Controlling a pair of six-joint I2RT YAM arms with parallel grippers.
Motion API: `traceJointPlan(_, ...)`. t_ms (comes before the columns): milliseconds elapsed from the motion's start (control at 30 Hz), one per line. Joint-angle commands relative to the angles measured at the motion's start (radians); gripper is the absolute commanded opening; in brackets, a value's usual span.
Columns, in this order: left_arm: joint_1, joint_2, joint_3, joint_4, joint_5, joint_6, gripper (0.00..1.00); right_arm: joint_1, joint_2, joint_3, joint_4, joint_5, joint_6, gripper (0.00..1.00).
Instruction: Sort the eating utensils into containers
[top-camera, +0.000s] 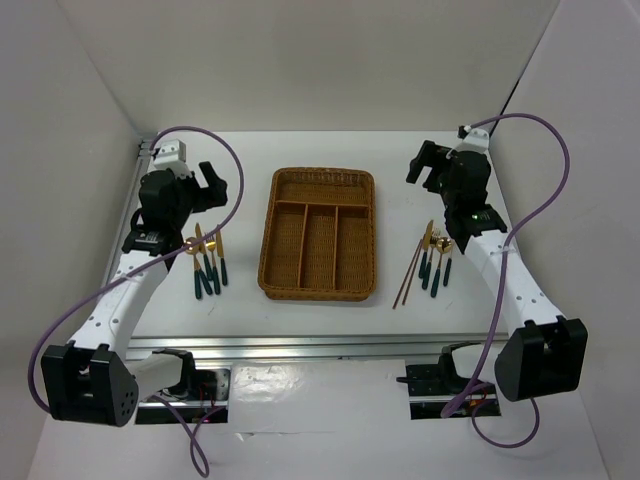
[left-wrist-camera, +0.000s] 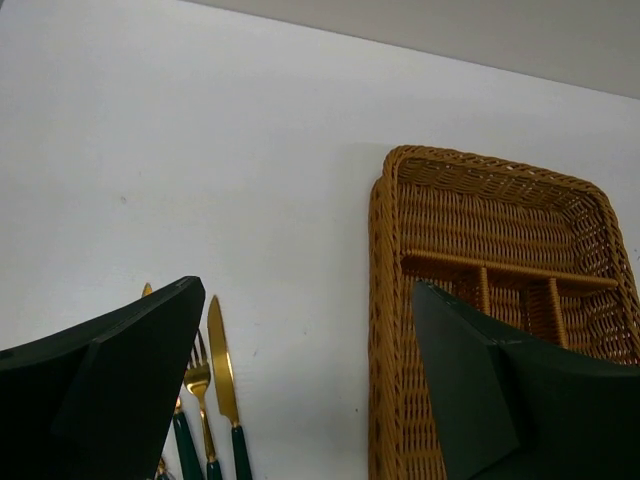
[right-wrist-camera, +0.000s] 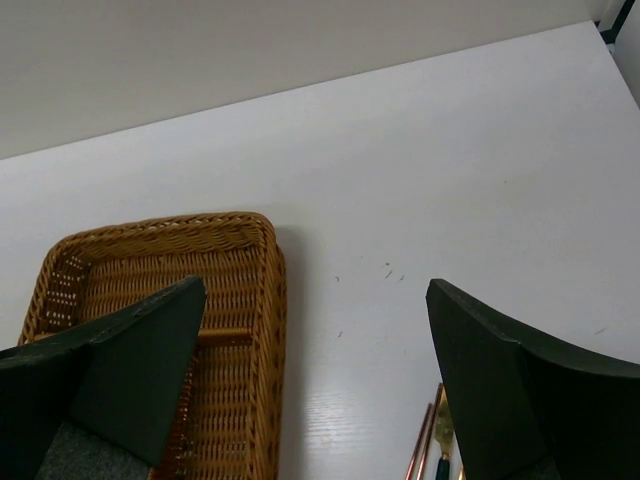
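Note:
The spoon handle farthest from the tray has open table (top-camera: 183, 286) next to it, so my left gripper should now move its open fingers down until they are on both sides of that handle (top-camera: 197, 284).
A brown wicker cutlery tray (top-camera: 320, 186) lies in the middle of the table, its slots empty. Several gold-and-teal utensils (top-camera: 208, 263) lie left of it. More utensils (top-camera: 437, 258) and two reddish-brown chopsticks (top-camera: 409, 272) lie right of it. My left gripper (top-camera: 222, 185) is open and empty, held above the table behind the left group; its wrist view shows a gold knife (left-wrist-camera: 223, 375), a fork (left-wrist-camera: 197, 380) and the tray (left-wrist-camera: 385, 330). My right gripper (top-camera: 425, 165) is open and empty behind the right group; its wrist view shows the tray (right-wrist-camera: 262, 330) and the chopsticks (right-wrist-camera: 421, 450).
White walls enclose the table on the left, back and right. Purple cables (top-camera: 225, 150) loop over both arms. An aluminium rail (top-camera: 320, 345) runs along the near edge by the arm bases.

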Motion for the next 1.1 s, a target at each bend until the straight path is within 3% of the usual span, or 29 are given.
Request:
traceJointPlan(0,0.004,-0.037,-0.011,-0.005,-0.026,-0.058,1.00,0.001,-0.004,0.002,0.066,-0.002,0.026,1.00)
traceJointPlan(467,0.004,-0.066,-0.100,-0.266,-0.253,-0.256,0.98,0.001,0.117,0.039,0.076,-0.204,0.058,1.00)
traceJointPlan(667,0.004,0.044,-0.100,-0.335,-0.354,-0.290,0.95,0.001,0.165,0.060,0.066,-0.205,0.049,1.00)
traceJointPlan(833,0.004,0.105,-0.132,-0.373,-0.383,-0.342,0.82,0.001,0.165,0.048,0.077,-0.174,0.049,1.00)
traceJointPlan(1067,0.004,0.064,-0.200,-0.441,-0.395,-0.442,0.77,0.001,0.197,0.057,0.080,-0.165,0.040,1.00)
